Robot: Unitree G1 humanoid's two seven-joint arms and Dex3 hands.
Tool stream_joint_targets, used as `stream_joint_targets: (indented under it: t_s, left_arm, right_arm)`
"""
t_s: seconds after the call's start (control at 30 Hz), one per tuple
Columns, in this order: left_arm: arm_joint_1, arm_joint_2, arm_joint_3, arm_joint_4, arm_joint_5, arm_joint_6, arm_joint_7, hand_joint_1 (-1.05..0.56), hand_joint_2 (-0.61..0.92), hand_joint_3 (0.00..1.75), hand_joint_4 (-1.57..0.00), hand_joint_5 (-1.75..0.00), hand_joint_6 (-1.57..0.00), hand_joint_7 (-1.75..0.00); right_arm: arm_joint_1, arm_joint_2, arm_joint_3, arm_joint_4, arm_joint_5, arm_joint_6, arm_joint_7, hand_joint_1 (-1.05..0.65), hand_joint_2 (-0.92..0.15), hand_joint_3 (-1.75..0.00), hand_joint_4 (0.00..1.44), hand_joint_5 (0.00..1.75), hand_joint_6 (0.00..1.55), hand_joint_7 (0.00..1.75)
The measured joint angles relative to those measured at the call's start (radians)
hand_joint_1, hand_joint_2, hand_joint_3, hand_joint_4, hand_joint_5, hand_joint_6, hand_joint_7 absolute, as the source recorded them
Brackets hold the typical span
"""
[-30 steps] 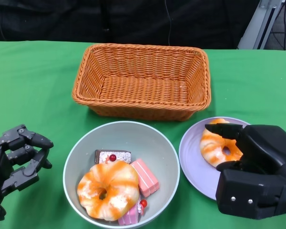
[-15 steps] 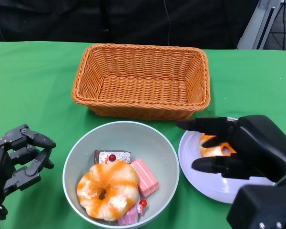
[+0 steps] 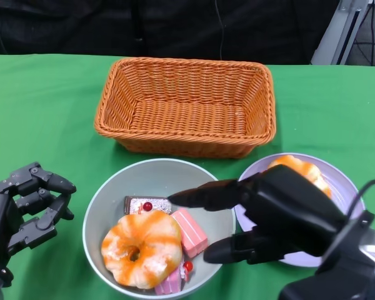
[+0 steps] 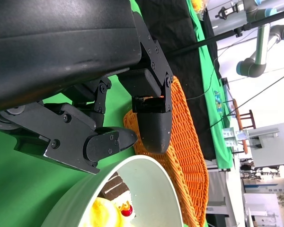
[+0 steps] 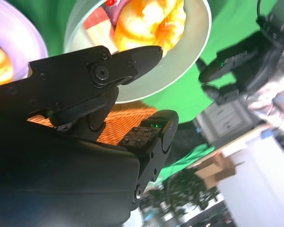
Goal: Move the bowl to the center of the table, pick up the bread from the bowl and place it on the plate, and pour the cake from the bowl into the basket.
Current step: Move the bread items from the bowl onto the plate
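Observation:
A pink cake piece (image 3: 169, 283) sticks out from under the bread (image 3: 142, 249), so the robot should expect another cake to be hidden underneath when it lifts the bread.
A pale grey-green bowl (image 3: 156, 164) stands at the near middle of the green table. It holds an orange-and-white ring of bread (image 3: 140, 247), a chocolate cake slice (image 3: 147, 204) and pink cake pieces (image 3: 190, 231). A second ring of bread (image 3: 300, 170) lies on the lilac plate (image 3: 344, 187) to the right. My right hand (image 3: 269, 215) is open, its fingers (image 3: 200, 197) spread and reaching over the bowl's right rim, holding nothing. My left hand (image 3: 25, 206) waits just left of the bowl, fingers bent and empty. In the left wrist view its fingers (image 4: 151, 118) stand beside the bowl rim (image 4: 146, 189).
An orange wicker basket (image 3: 187, 106) stands empty behind the bowl and plate. Green cloth runs bare on both sides of it. The right wrist view shows the bowl (image 5: 189, 61), the basket (image 5: 118, 123) and my left hand (image 5: 236, 61) beyond.
My right hand has swung left from over the plate to the bowl's right rim, still partly covering the bread on the plate. The left hand has barely moved.

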Motion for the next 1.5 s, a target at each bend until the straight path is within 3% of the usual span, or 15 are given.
stream_joint_targets:
  t_s: [0.47,0.77,1.1,1.33,1.5]
  left_arm:
    - [0.002,-0.001,-0.001,-0.012,0.008,-0.001,0.019,-0.13,0.8,0.55,-0.72,-1.48,-0.82,-1.08]
    - [0.002,-0.001,-0.008,-0.012,0.021,-0.013,0.03,-0.18,0.83,0.5,-0.75,-1.44,-0.81,-1.08]
    - [0.002,-0.009,-0.006,-0.013,-0.015,-0.011,-0.001,-0.18,0.85,0.44,-0.83,-1.42,-0.84,-1.04]
    - [0.002,-0.014,-0.008,-0.023,0.037,-0.011,0.076,-0.15,0.82,0.49,-0.72,-1.49,-0.82,-1.11]
    - [0.002,-0.023,-0.008,-0.025,0.033,-0.01,0.084,-0.12,0.76,0.63,-0.73,-1.48,-0.83,-1.1]
  right_arm:
    - [-0.164,0.027,0.123,0.327,-0.229,-0.242,-0.158,-0.65,-0.9,0.0,0.65,0.0,0.64,0.0]
    - [-0.275,0.044,0.168,0.518,-0.352,-0.386,-0.352,-0.66,-0.86,0.0,0.59,0.0,0.6,0.0]
    - [-0.303,0.057,0.208,0.588,-0.371,-0.419,-0.341,-0.67,-0.86,0.0,0.47,0.0,0.6,0.0]
    - [-0.328,0.058,0.245,0.627,-0.375,-0.432,-0.29,-0.68,-0.85,0.0,0.48,0.01,0.63,0.01]
    - [-0.355,0.065,0.282,0.671,-0.459,-0.439,-0.381,-0.71,-0.83,0.0,0.52,0.02,0.65,0.01]
